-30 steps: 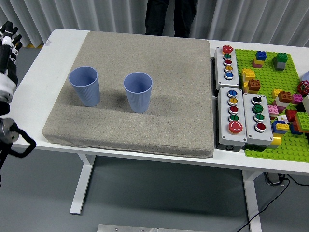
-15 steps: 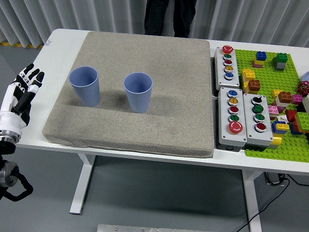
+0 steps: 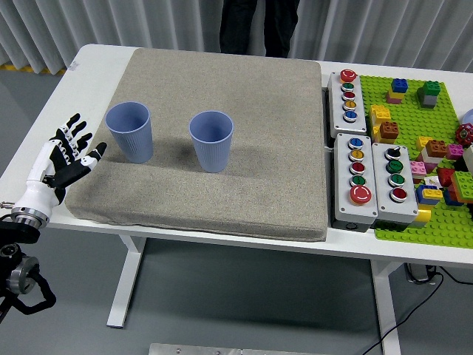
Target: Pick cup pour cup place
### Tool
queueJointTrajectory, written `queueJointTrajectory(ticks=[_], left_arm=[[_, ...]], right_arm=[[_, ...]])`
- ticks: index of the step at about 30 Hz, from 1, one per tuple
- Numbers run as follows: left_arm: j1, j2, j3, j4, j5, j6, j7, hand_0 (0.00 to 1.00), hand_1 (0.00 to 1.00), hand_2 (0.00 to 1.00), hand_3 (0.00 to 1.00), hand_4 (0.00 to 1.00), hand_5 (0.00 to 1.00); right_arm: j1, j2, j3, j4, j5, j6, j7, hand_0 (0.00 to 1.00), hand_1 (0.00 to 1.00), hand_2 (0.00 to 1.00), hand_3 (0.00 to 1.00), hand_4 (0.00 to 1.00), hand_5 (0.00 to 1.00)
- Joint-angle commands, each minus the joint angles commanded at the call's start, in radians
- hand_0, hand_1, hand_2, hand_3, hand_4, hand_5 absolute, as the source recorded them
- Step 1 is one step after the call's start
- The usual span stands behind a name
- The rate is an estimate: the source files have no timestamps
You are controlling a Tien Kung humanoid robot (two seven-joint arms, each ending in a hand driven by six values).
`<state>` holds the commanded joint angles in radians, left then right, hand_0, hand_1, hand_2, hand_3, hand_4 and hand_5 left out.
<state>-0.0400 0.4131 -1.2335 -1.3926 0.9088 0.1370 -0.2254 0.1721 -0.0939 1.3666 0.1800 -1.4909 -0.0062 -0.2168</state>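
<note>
The cup (image 3: 134,139) beside the robot's left hand shows only the plain blue inside (image 3: 128,117), so the robot should expect an empty pour over the other cup.
Two blue ribbed cups stand upright on the grey mat (image 3: 244,185). The left cup (image 3: 129,132) is near the mat's left side, the right cup (image 3: 211,140) a little to its right. My left hand (image 3: 70,155) hovers over the table's left edge, just left of the mat, fingers spread and holding nothing. It is a short way left of and below the left cup, not touching it. What the cups hold cannot be seen. My right hand is out of view.
Three grey button boxes (image 3: 366,181) sit right of the mat. A green baseplate (image 3: 417,111) with several coloured bricks fills the far right. A person in dark clothes (image 3: 259,26) stands at the far side.
My left hand has moved in from the far left edge, rightward and lower, toward the left cup. The cups have not moved.
</note>
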Motion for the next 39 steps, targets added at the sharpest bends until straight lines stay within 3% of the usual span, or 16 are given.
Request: queueJointTrajectory(ticks=[2,3,14,26,27,32,33,38,39], left_arm=[[-0.009,-0.003,0.008,0.006,0.008,0.0,0.002,0.974,0.941,0.998,0.998,0.746,0.142],[-0.012,-0.004,0.01,0.008,0.009,-0.001,0.002,0.981,0.948,0.998,0.998,0.599,0.007],[-0.037,-0.026,0.032,0.041,0.034,-0.005,0.009,0.984,0.952,0.998,0.998,0.589,0.002],[-0.064,-0.044,0.068,0.065,0.05,-0.006,0.015,0.986,0.954,0.998,0.998,0.642,0.002],[-0.065,-0.045,0.069,0.066,0.051,-0.006,0.015,0.986,0.955,0.998,0.998,0.73,0.073],[-0.069,-0.051,0.075,0.067,0.059,-0.006,0.014,0.986,0.955,0.998,0.998,0.73,0.073],[-0.069,-0.051,0.075,0.067,0.058,-0.006,0.014,0.987,0.957,0.998,0.998,0.915,0.317],[-0.071,-0.048,0.072,0.07,0.067,-0.014,0.02,0.987,0.957,0.998,0.998,0.915,0.317],[-0.072,-0.048,0.071,0.07,0.07,-0.014,0.021,0.988,0.96,0.998,0.998,0.998,0.454]], right_arm=[[0.003,0.0,0.001,0.0,0.002,0.0,0.0,0.689,0.658,0.585,0.59,0.002,0.066],[0.004,0.0,0.001,0.0,0.003,0.0,0.0,0.689,0.658,0.585,0.59,0.002,0.067],[0.01,0.0,-0.005,0.0,0.015,-0.003,0.001,0.689,0.659,0.585,0.59,0.002,0.064],[0.018,0.0,-0.009,0.0,0.022,-0.004,0.002,0.689,0.659,0.585,0.59,0.002,0.062],[0.018,0.0,-0.009,0.0,0.022,-0.004,0.002,0.689,0.658,0.583,0.589,0.002,0.062],[0.017,0.0,-0.008,0.0,0.022,-0.004,0.001,0.689,0.658,0.583,0.589,0.002,0.062],[0.017,0.001,-0.008,0.0,0.022,-0.004,0.001,0.689,0.659,0.583,0.589,0.002,0.061],[0.02,0.0,-0.01,0.0,0.025,-0.005,0.002,0.689,0.659,0.583,0.589,0.002,0.061],[0.02,0.0,-0.01,0.0,0.026,-0.005,0.002,0.689,0.659,0.583,0.589,0.002,0.06]])
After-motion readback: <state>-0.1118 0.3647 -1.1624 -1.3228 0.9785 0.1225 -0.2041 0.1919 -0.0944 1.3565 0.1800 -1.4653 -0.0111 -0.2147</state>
